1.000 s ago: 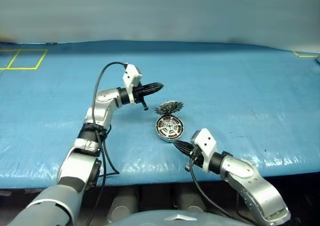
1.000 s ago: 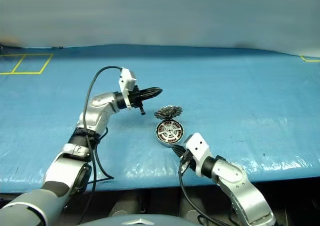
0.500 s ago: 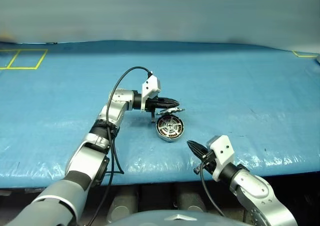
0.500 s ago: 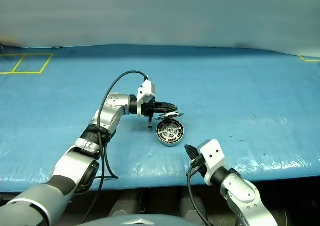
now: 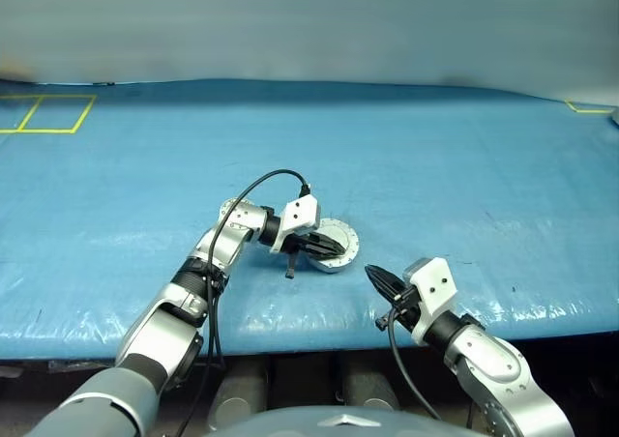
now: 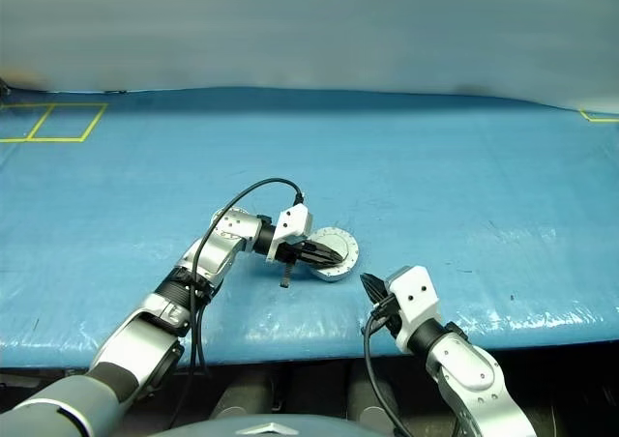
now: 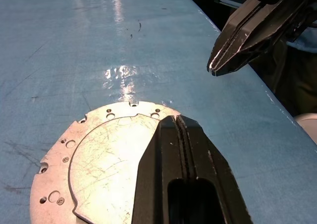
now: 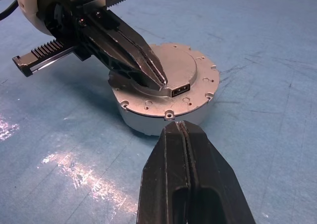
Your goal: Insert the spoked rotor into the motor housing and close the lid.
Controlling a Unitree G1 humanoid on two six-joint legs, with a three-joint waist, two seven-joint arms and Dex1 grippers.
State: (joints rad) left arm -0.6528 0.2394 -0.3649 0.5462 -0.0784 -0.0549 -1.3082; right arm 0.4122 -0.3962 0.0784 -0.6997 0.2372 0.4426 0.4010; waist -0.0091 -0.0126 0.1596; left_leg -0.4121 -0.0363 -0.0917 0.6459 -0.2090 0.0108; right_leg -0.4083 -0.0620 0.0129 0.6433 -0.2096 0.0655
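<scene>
I should back my left gripper off first, because its fingers lie across the lid's raised middle (image 8: 173, 68). Then my right gripper should clamp the raised middle's sides (image 8: 193, 77).
The motor housing (image 8: 148, 125) stands on the blue mat near the table's front edge. The lid (image 5: 340, 232) lies flat on top of it, plain silver face up, so the copper coils are covered. The spoked rotor is hidden. My left gripper (image 5: 334, 250) is shut, and its tips rest on the lid's top (image 7: 99, 159) from the left. My right gripper (image 5: 370, 273) is also shut with nothing in it. It hovers a short way in front and to the right of the housing, pointing at it without touching.
The blue mat (image 5: 464, 166) covers the whole table, and its front edge (image 5: 290, 326) runs just below the housing. Yellow tape squares (image 5: 48, 113) mark the far left corner, and another yellow mark (image 5: 590, 106) sits at the far right.
The lid, tilted on edge behind the housing a second ago, now lies flat on it. My left gripper came down and nearer with it. My right gripper drew back rightward from the housing.
</scene>
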